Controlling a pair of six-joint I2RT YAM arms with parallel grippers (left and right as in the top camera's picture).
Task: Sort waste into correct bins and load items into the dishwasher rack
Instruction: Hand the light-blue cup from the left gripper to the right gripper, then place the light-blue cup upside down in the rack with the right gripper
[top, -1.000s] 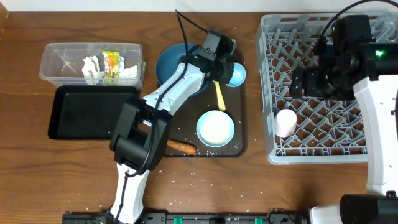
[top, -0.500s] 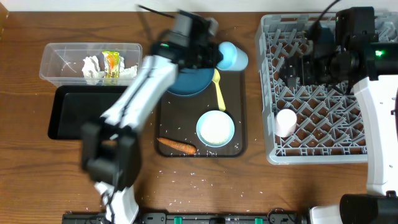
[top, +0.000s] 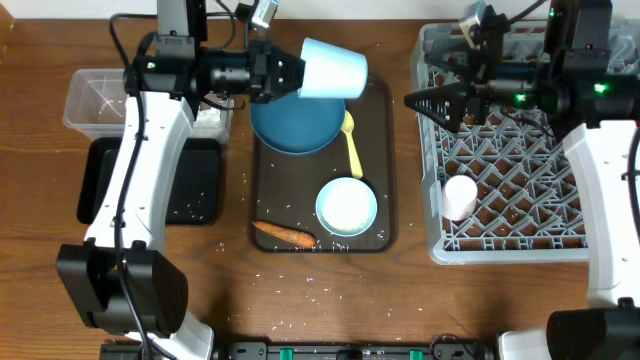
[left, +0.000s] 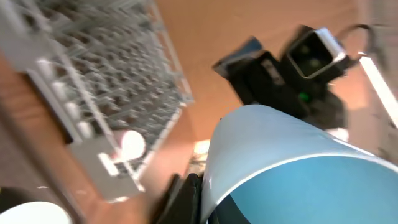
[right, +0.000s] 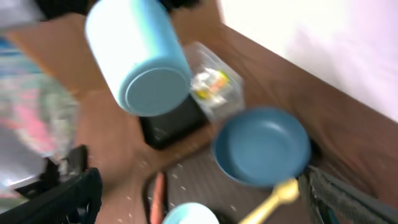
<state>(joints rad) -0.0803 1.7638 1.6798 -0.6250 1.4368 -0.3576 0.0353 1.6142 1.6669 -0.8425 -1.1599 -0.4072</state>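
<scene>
My left gripper is holding the light blue cup by its rim (top: 308, 68), far from the dishwasher rack, so my right gripper should grab the cup's base (top: 361, 76) and load it.
My left gripper (top: 285, 75) is shut on the rim of the small light blue cup (top: 333, 68), held on its side high above the dark blue plate (top: 295, 125). The cup fills the left wrist view (left: 280, 162) and shows in the right wrist view (right: 140, 59). My right gripper (top: 440, 100) is open and empty at the grey dishwasher rack's (top: 500, 240) left edge, pointing at the cup. A white-pink cup (top: 460, 197) lies in the rack. The yellow spoon (top: 351, 145), pale blue bowl (top: 346, 207) and carrot (top: 283, 235) lie on the brown serving tray (top: 385, 180).
The clear tub (top: 90, 95) holds tissues and the yellow-green wrapper (right: 208, 81), mostly hidden overhead by my left arm. The black tray (top: 105, 190) lies in front of it. Rice grains (top: 315, 292) are scattered on the table, serving tray and black tray.
My left gripper has lifted the light blue cup off the serving tray and swung it up and back. My right gripper has turned left toward the cup at the rack's edge.
</scene>
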